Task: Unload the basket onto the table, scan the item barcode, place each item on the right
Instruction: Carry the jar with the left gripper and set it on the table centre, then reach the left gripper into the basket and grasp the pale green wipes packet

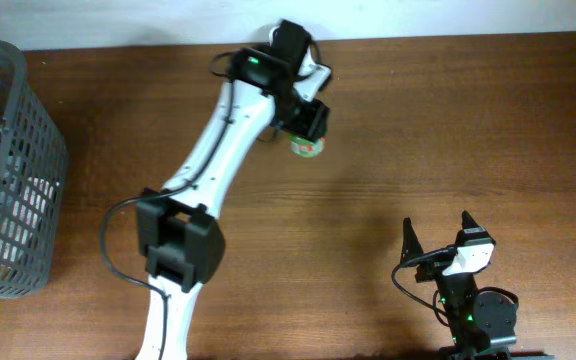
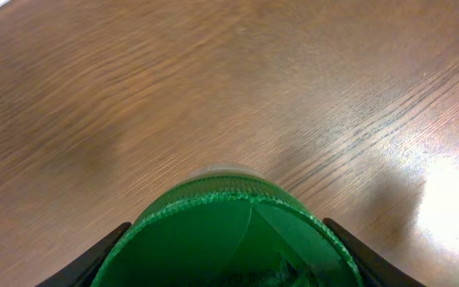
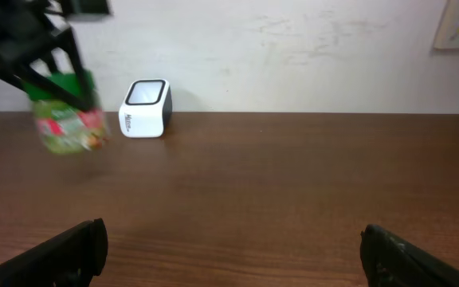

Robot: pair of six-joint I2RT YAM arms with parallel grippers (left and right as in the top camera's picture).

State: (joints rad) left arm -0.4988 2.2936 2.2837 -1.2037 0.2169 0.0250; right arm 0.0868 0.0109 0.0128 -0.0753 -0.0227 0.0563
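Note:
The jar (image 1: 307,147) is hanging with its lid up and the tabletop (image 1: 358,196) toward my right gripper is clear, so my left gripper carries on bringing the jar down there until the jar's base stands.
The item is a small jar (image 1: 308,147) with a green lid and a red and green label. My left gripper (image 1: 306,125) is shut on it near the table's far edge. In the left wrist view the green lid (image 2: 229,231) fills the space between the two black fingers (image 2: 94,259). In the right wrist view the jar (image 3: 68,119) hangs slightly tilted, just left of a white barcode scanner (image 3: 146,108) that stands against the wall. My right gripper (image 1: 438,225) rests near the front right of the table, jaws wide open and holding nothing (image 3: 229,255).
A grey plastic basket (image 1: 8,170) with several items inside stands at the left edge of the brown wooden table (image 1: 468,120). A white wall runs behind the table's far edge.

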